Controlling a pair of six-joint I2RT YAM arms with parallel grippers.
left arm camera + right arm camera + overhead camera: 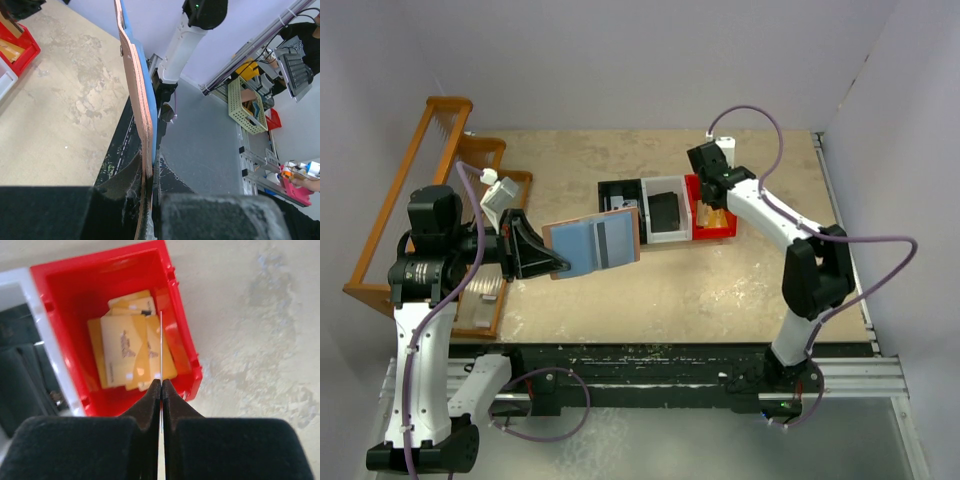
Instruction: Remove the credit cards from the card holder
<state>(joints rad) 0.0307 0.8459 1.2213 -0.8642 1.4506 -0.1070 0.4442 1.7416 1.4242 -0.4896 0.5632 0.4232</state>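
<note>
My right gripper keeps lowering the thin card [161,342], which is edge-on over the tan-orange cards in the red bin [122,335], and lets go of it inside the bin.
My left gripper [552,262] is shut on the near edge of the open card holder [592,242], salmon-pink outside with a light blue lining, held above the table. A pale card with a dark stripe [616,238] sits in its right half. In the left wrist view the card holder [136,85] stands edge-on between the jaws of my left gripper [148,200]. My right gripper [161,385] is shut on a thin card [161,347] seen edge-on, held over the red bin [180,325]. Several tan-orange cards [125,347] lie in that bin.
A row of bins stands at mid-table: black [618,193], white [666,210] with a dark object inside, and red [716,215]. An orange wooden rack [430,190] stands at the left. A white wall runs along the right side of the table.
</note>
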